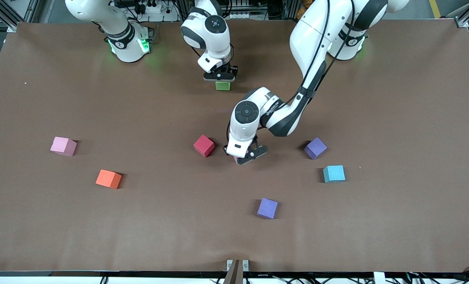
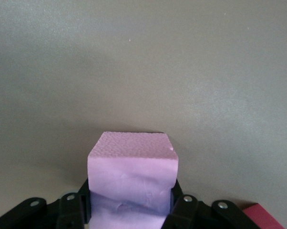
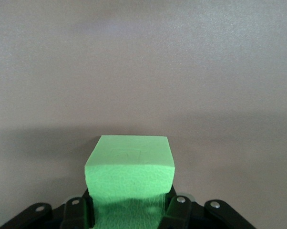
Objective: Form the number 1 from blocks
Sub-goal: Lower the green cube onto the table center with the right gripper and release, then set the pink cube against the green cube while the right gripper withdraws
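Observation:
My right gripper is blocking the spot [image 1: 223, 96] next to the green block. It should open and move off to the red block [image 1: 204, 146] before the pink block gets there.
My right gripper [image 1: 220, 78] is shut on a green block [image 1: 222, 85], low over the table near the robots' bases; the right wrist view shows the green block [image 3: 129, 167] squeezed between the jaws of the right gripper [image 3: 129, 202]. My left gripper [image 1: 245, 157] is shut on a pink block [image 2: 131, 167], low at mid-table beside a red block [image 1: 204, 145]. Only a sliver of this pink block [image 1: 236, 158] shows in the front view. The red block's corner [image 2: 265, 215] shows in the left wrist view beside the left gripper [image 2: 131, 202].
Loose on the table lie a second pink block [image 1: 63, 146] and an orange block [image 1: 108, 179] toward the right arm's end. A purple block [image 1: 315, 148] and a cyan block [image 1: 334, 174] lie toward the left arm's end. Another purple block [image 1: 267, 208] lies nearer the front camera.

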Action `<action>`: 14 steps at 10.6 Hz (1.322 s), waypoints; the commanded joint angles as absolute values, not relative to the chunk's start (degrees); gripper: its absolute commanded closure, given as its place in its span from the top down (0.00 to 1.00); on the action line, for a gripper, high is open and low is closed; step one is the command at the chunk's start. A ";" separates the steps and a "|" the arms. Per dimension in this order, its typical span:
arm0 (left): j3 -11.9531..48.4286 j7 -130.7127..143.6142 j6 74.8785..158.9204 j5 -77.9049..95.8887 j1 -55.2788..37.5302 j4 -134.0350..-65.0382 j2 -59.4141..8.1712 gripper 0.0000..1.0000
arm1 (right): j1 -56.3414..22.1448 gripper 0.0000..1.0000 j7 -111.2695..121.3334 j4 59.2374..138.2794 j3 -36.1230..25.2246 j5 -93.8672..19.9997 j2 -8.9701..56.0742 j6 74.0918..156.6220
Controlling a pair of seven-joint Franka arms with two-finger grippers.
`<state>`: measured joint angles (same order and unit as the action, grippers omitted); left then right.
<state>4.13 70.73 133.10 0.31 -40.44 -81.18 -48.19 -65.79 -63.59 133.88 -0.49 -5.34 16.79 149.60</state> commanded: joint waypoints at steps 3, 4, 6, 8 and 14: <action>3.60 70.84 132.71 -0.35 -40.34 -80.59 -47.81 0.00 | -66.53 1.00 -61.17 130.35 -0.70 -5.98 19.51 149.33; 3.60 70.84 132.71 -0.44 -40.34 -80.60 -47.81 0.00 | -66.36 1.00 -60.82 130.25 -0.70 -5.98 18.73 149.24; 3.60 69.79 132.54 -0.53 -40.34 -80.86 -47.38 0.00 | -66.18 1.00 -60.56 129.99 -1.05 -5.72 15.84 146.97; 3.69 65.06 128.78 -0.53 -41.04 -80.86 -46.50 0.00 | -64.87 1.00 -56.71 130.08 -2.01 -5.36 10.75 141.63; 4.48 64.95 126.83 -3.43 -50.60 -91.11 -35.80 0.00 | -51.98 1.00 -36.18 128.85 -11.05 2.20 -5.88 121.13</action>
<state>5.00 65.24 127.20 -2.17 -47.49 -83.71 -42.36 -56.17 -42.96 128.12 -8.78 1.37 -3.29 123.21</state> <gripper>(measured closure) 0.441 0.000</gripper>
